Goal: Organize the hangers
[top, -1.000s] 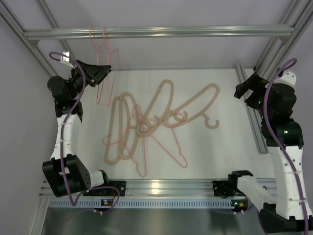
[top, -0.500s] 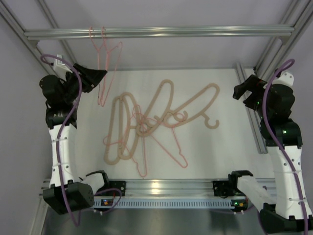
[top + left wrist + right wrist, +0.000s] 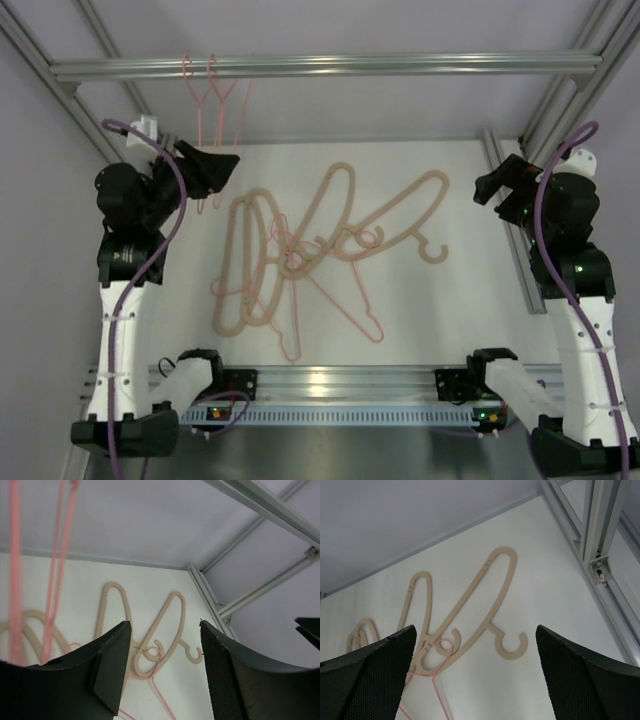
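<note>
The loose pink hanger's wire [image 3: 356, 277] below its neck is clear of the beige hangers. My left gripper continues going there until its fingers are on both sides of that wire [image 3: 354, 269].
Two pink wire hangers [image 3: 212, 100] hang by their hooks from the rail [image 3: 400, 65] at the back left; they also show in the left wrist view [image 3: 15, 580]. My left gripper [image 3: 228, 165] is open and empty just in front of their lower ends; in its wrist view [image 3: 164, 626] nothing is between the jaws. Several beige hangers [image 3: 335, 205] and pink hangers [image 3: 345, 300] lie tangled on the white table. The rightmost beige hanger [image 3: 492, 587] lies below my right gripper [image 3: 475, 630], which is open and empty at the right side [image 3: 490, 190].
An aluminium frame post [image 3: 510, 230] runs along the table's right edge, and it shows in the right wrist view [image 3: 600, 540]. Another frame bar [image 3: 330, 380] runs along the near edge. Pale grey walls enclose the cell.
My left arm pulled back to the left, then swung right again, ending open beside the hung pink hangers. The hung hangers swung and now hang straighter. The right arm barely moved.
</note>
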### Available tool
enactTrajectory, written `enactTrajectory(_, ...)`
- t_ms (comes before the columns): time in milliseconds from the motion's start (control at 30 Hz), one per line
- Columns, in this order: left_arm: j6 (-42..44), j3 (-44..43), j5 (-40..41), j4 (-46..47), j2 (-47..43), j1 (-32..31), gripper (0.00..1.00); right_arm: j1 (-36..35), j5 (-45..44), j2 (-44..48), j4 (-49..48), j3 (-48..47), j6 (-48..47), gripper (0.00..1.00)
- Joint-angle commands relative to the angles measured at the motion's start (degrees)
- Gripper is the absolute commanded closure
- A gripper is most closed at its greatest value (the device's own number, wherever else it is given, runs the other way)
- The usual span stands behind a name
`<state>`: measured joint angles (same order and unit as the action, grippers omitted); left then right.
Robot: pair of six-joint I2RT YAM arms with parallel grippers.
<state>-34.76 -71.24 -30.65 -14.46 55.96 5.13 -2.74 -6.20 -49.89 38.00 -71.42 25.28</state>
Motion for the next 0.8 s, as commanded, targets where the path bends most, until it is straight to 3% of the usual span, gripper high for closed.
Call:
enactTrajectory(0, 10.3, -6.4, 13.7, -5.7, -0.9, -16.4, 0.38, 0.7, 0.8, 0.1, -4.1, 0.4, 0.6, 0.01)
enactTrajectory(67, 14.5, -7.8, 22.5, -9.3, 1.7, -26.5, 0.39, 0.7, 0.5, -0.2, -4.0, 0.1, 0.7, 0.01)
enactTrajectory(100, 15.6, -8.0, 33.6, -9.9, 2.7, -37.2, 0.39, 0.7, 0.0, -0.3, -4.0, 0.0, 0.6, 0.01)
enactTrajectory(200, 18.7, -7.2, 55.0, -10.7, 8.3, -56.2, 0.39, 0.7, -0.3, -0.2, -4.1, -0.5, 0.5, 0.00)
enactTrajectory(233, 18.4, -6.7, 57.6, -10.8, 9.8, -58.6, 0.39, 0.7, -0.3, -0.1, -4.0, -0.5, 0.4, 0.00)
enactTrajectory(500, 0.9, -2.7, 72.2, -10.7, 25.4, -69.3, 0.44, 0.7, -0.5, 0.7, -3.6, -0.3, -0.1, 0.01)
enactTrajectory(767, -8.7, -4.3, 77.3, -12.2, 40.9, -69.4, 0.44, 0.7, 0.2, 0.9, -3.5, 0.3, -0.8, 0.01)
